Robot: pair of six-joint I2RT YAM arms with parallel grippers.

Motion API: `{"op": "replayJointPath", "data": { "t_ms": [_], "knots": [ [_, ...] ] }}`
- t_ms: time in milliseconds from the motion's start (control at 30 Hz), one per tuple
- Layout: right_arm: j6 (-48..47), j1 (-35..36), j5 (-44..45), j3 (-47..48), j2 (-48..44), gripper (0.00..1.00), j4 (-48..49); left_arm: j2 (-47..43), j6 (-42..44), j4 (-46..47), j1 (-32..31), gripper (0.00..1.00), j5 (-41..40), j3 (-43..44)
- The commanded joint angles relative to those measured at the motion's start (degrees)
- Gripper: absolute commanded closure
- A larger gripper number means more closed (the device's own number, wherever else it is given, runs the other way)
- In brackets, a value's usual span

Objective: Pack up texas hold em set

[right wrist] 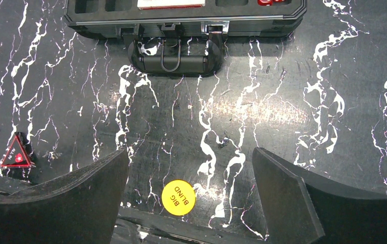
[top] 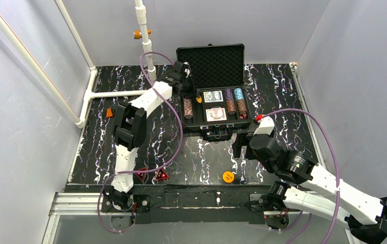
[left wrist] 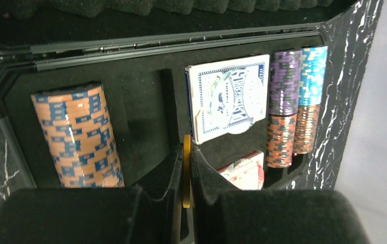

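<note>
The orange disc (top: 199, 99) is hanging edge-on above the empty slot (top: 197, 112) next to the blue card deck, so the robot's left gripper should go on lowering until the disc gets inside.
The black case (top: 211, 63) lies open at the back of the table, its ribbed lid upright. In its foam sit a brown-and-blue chip stack (left wrist: 77, 134), more chip stacks (left wrist: 283, 112), a blue card deck (left wrist: 229, 96) and a red one (left wrist: 242, 170). My left gripper (left wrist: 187, 155) hovers over the case's left part, shut on an orange disc (left wrist: 186, 178) held edge-on. My right gripper (right wrist: 190, 155) hangs open in front of the case handle (right wrist: 171, 56). A yellow "BIG BLIND" disc (right wrist: 178, 197) lies on the table below it, between its fingers but not touched.
Two red-black triangles (top: 161, 176) lie near the front left of the mat; both of them (right wrist: 16, 154) show in the right wrist view. A small orange block (top: 109, 113) sits by the left edge. White pipes (top: 146, 35) stand at the back left.
</note>
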Motion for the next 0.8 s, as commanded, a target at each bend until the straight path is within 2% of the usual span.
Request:
{"op": "replayJointPath", "data": {
  "t_ms": [0, 767],
  "knots": [
    [0.03, 0.29, 1.5, 0.04, 0.28, 0.02, 0.98, 2.06, 2.4, -1.15, -0.18, 1.0, -1.24, 4.0],
    [-0.14, 0.28, 1.34, -0.46, 0.54, 0.01, 1.64, 7.0, 2.82, 2.93, 0.53, 1.0, -2.52, 6.67]
  ]
}}
